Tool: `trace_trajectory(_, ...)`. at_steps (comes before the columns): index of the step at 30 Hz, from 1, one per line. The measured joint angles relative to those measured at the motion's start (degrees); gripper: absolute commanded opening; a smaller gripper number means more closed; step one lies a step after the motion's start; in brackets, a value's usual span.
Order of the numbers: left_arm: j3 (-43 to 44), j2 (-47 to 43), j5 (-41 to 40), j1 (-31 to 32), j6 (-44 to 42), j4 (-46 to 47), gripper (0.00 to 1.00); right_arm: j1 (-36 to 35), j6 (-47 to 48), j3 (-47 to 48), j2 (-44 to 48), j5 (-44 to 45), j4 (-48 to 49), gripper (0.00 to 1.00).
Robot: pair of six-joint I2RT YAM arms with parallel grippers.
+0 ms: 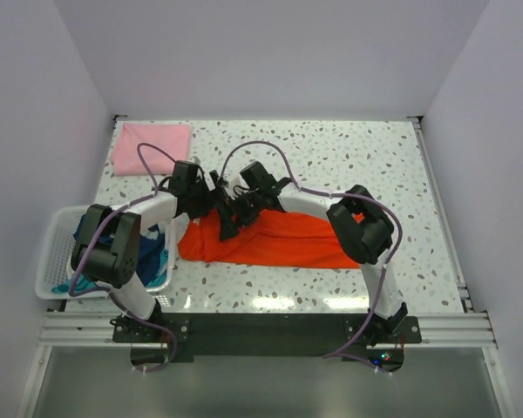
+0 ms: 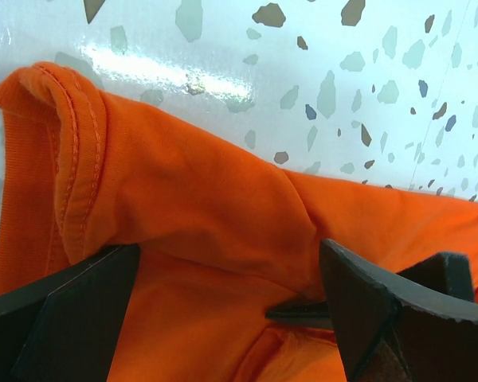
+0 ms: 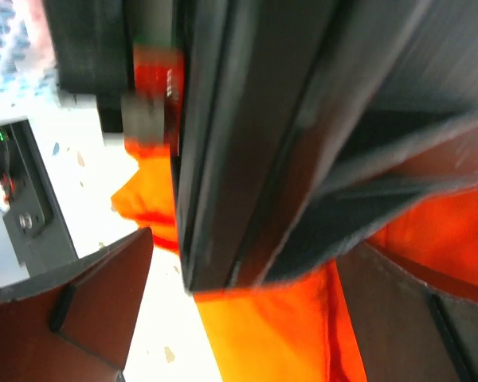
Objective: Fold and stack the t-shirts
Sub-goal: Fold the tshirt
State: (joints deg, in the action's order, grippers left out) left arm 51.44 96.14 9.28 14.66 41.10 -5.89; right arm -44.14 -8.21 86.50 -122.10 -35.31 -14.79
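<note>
My right gripper needs to head from one end of the crosswise orange-red t-shirt point(image 1: 200, 245), where both grippers are crowded, toward its other end point(image 1: 338, 252) before both turn it lengthwise.
A bright orange-red t-shirt point(image 1: 283, 242) lies crumpled across the table's near middle. Both grippers meet over its left end. My left gripper point(image 1: 224, 219) stands open and low over the cloth. In the left wrist view its fingers point(image 2: 72, 310) straddle a fold of the orange-red t-shirt point(image 2: 199, 207), with a dark tip poking in from the right. My right gripper point(image 1: 241, 207) is open too. In its wrist view the black body of the left gripper point(image 3: 303, 135) fills the space above its jaws, with the t-shirt point(image 3: 263, 334) below. A pale pink t-shirt point(image 1: 151, 148) lies folded at the back left.
A white slatted basket point(image 1: 57, 261) stands at the table's left edge, with dark blue and teal t-shirts point(image 1: 157, 248) inside. Purple cables loop above both arms. The speckled tabletop point(image 1: 375, 165) stretches to the right and back.
</note>
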Motion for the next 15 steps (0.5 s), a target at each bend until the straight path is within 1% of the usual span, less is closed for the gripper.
trace_trajectory(4, 0.3, 0.0, -0.3, 0.0, -0.2, -0.6, 1.00, -0.3, 1.0, -5.3, 3.4, 0.1, -0.1, 0.99)
trace_trajectory(7, 0.8, 0.1, -0.7, 0.0, -0.2, -0.8, 1.00, -0.9, 1.2, -11.2, 8.0, 0.0, -0.1, 0.99)
trace_trajectory(12, 1.4, 0.2, -1.6, 0.0, -0.3, -1.6, 1.00, -1.8, 0.0, -24.8, 20.3, -0.3, 2.3, 0.99)
trace_trajectory(15, 1.8, 0.2, -1.9, 0.0, -0.4, -2.1, 1.00, -2.1, -1.3, -30.8, 28.1, 0.6, 2.6, 0.99)
